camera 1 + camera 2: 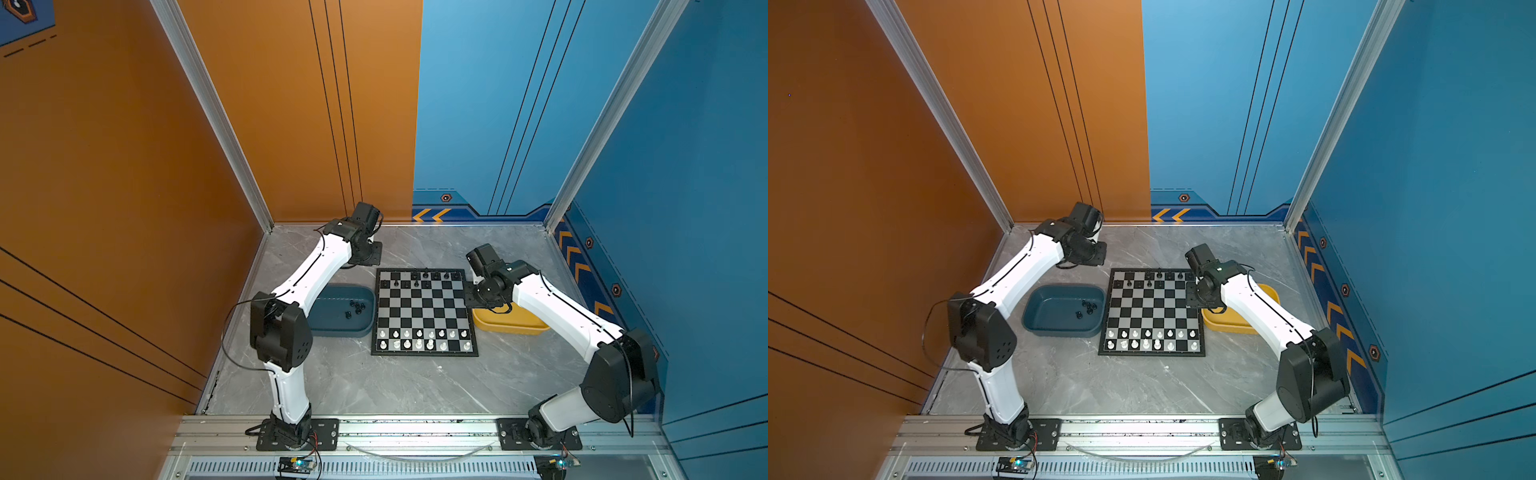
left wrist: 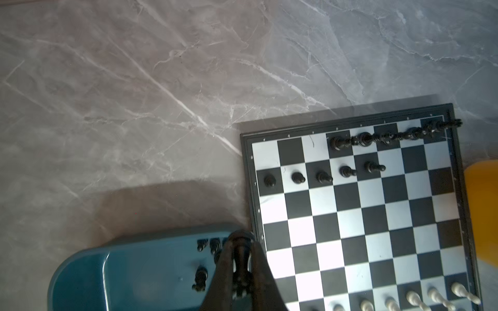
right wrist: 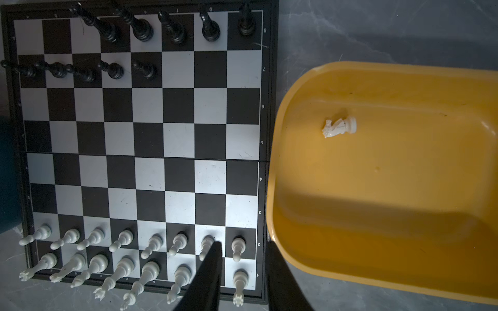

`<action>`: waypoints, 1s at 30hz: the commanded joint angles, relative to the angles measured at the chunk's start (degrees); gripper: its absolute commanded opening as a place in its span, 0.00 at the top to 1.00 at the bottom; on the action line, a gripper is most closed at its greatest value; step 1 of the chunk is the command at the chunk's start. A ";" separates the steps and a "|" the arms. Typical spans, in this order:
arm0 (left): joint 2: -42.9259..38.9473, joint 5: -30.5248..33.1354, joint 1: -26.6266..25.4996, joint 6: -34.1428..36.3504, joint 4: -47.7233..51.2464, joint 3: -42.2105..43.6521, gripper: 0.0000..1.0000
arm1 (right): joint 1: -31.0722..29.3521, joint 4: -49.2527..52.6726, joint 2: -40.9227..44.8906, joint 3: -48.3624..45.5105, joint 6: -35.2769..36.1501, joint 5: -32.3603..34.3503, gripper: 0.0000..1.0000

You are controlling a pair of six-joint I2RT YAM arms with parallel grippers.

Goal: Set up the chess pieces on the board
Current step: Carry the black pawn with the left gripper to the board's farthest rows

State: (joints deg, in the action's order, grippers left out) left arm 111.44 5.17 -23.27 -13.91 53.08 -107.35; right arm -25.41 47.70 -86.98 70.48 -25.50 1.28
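The far white corner square [image 2: 265, 154] is empty and the black piece hangs base down [image 2: 241, 239], so my left gripper goes on carrying the piece to that square until its base sits flat.
The board [image 1: 424, 309] lies mid-table, also in the wrist views [image 2: 350, 215] [image 3: 148, 134]. White chess pieces [image 1: 419, 338] fill its two near rows but for one empty square in the nearest row. Black chess pieces [image 1: 426, 275] stand on parts of its two far rows. My left gripper [image 2: 241, 239] is shut on a black piece [image 2: 241, 258], high over the teal tray's edge next to the board. My right gripper [image 3: 244, 243] hangs open and empty above the board's right edge, beside the yellow tray [image 3: 377, 188]. A white knight [image 3: 338, 126] lies on its side in that tray.
The teal tray [image 1: 332, 328] left of the board holds several loose black pieces [image 1: 357, 307]. The yellow tray [image 1: 511, 326] sits right of the board, partly under my right arm. Marble tabletop [image 1: 415, 386] stretches in front; walls close in on three sides.
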 commanded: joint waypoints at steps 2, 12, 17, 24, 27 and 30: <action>7.87 0.37 -0.99 2.30 3.25 -6.90 0.97 | 0.54 -0.40 1.93 -1.75 -0.91 -0.53 0.70; 18.76 1.15 -0.97 3.25 6.16 -16.56 0.97 | 1.15 -0.25 3.75 -3.20 -1.49 -0.41 0.70; 21.02 0.16 -0.82 3.23 6.16 -17.76 0.97 | 1.33 -0.31 3.62 -3.25 -1.57 -0.70 0.70; 22.83 -1.79 -0.82 2.75 6.18 -18.67 0.97 | 1.33 -0.40 3.31 -3.24 -1.57 -0.93 0.70; 23.60 -2.61 -0.88 2.56 6.21 -18.78 0.97 | 1.33 -0.33 3.31 -3.10 -1.57 -0.93 0.70; 24.25 -3.40 -0.97 2.22 6.16 -18.86 0.97 | 1.33 -0.48 3.22 -3.22 -1.58 -1.10 0.70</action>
State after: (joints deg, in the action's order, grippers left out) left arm 134.63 3.73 -24.08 -11.60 57.71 -124.57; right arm -24.34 47.33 -84.44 67.90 -26.00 1.06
